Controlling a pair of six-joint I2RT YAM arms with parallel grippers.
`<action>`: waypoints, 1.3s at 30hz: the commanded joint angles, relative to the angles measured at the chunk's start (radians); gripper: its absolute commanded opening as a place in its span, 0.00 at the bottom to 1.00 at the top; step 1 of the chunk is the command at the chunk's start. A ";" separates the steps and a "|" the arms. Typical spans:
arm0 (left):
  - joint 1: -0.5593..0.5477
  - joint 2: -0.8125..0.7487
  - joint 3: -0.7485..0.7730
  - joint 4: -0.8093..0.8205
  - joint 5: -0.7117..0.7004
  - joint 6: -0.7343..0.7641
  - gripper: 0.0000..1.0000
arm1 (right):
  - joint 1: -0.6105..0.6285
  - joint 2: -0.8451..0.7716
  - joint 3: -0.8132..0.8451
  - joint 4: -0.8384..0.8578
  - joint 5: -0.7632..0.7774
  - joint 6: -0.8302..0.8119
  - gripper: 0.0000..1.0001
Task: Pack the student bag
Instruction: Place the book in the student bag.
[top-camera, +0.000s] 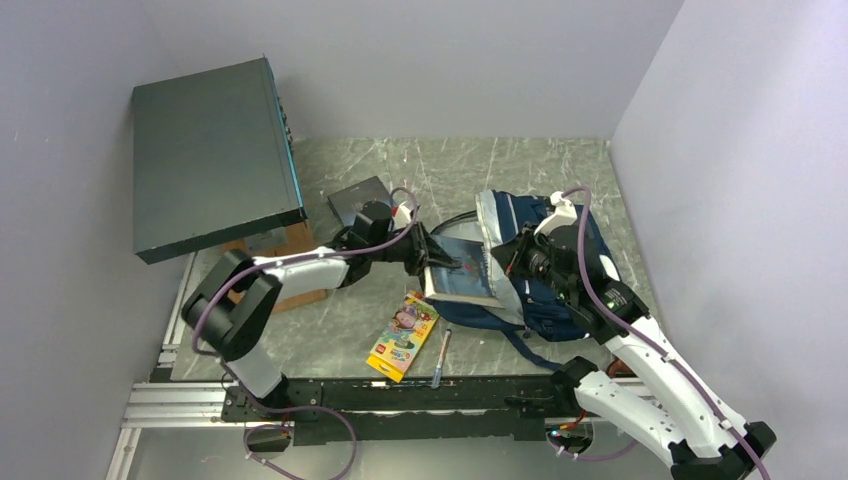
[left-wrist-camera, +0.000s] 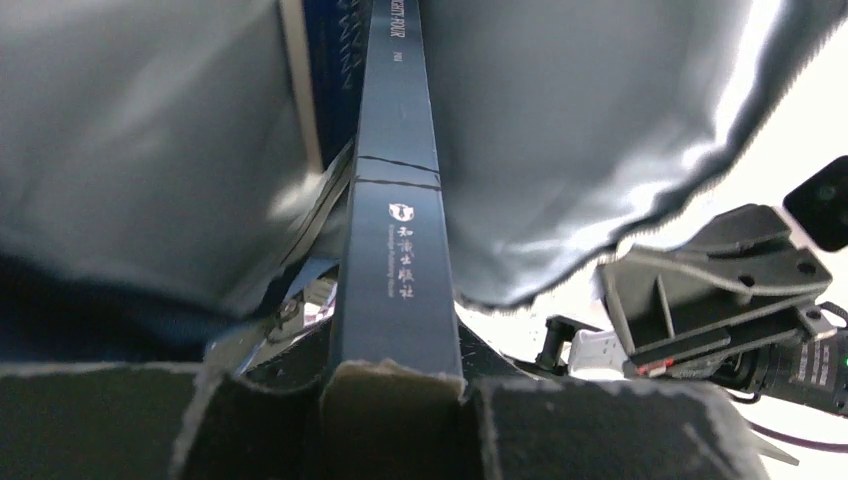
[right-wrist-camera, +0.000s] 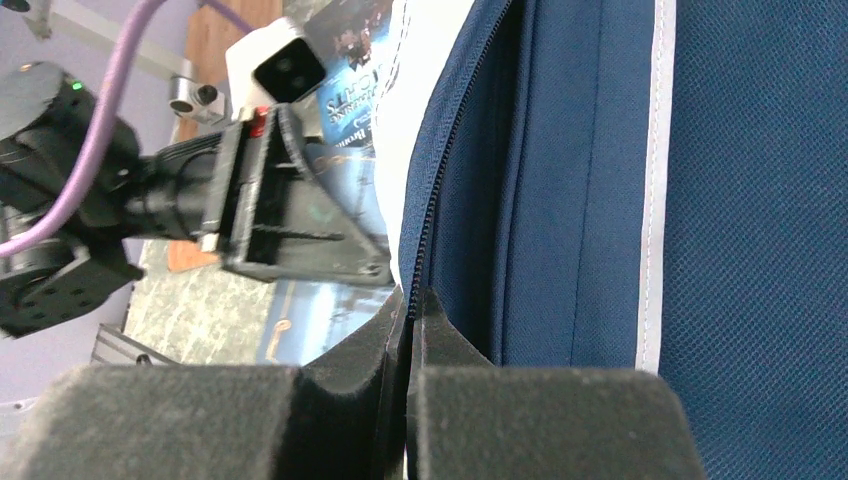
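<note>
My left gripper should go on pushing the dark blue book (top-camera: 468, 277), which points straight into the student bag's opening (top-camera: 480, 233), until the book's near end is inside, before it lets go.
The student bag (top-camera: 560, 275), navy with pale stripes, lies on its side right of centre with its mouth facing left. My left gripper (top-camera: 432, 258) is shut on a dark blue book (top-camera: 462, 268), whose far end sits inside the bag's mouth. In the left wrist view the book's spine (left-wrist-camera: 395, 250) runs from between my fingers (left-wrist-camera: 395, 405) into the bag's grey lining (left-wrist-camera: 560, 130). My right gripper (right-wrist-camera: 412, 310) is shut on the zipper edge of the bag's opening (right-wrist-camera: 428, 200), holding it up. The navy fabric (right-wrist-camera: 580, 180) fills the right of that view.
A yellow crayon box (top-camera: 403, 336) and a pen (top-camera: 441, 358) lie near the front edge. A big dark grey-green flat box (top-camera: 210, 155) rests on a wooden block (top-camera: 290, 245) at the back left. A small dark square (top-camera: 355, 200) lies behind my left arm.
</note>
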 joint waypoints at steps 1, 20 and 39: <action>-0.053 0.095 0.128 0.304 -0.001 -0.132 0.00 | 0.001 -0.047 0.069 0.116 -0.030 0.028 0.00; -0.243 0.647 0.562 0.434 -0.169 -0.170 0.00 | 0.000 -0.065 0.136 0.033 0.007 -0.020 0.00; -0.251 0.590 0.575 0.258 -0.110 -0.086 0.51 | -0.002 -0.128 0.084 -0.003 0.052 -0.025 0.00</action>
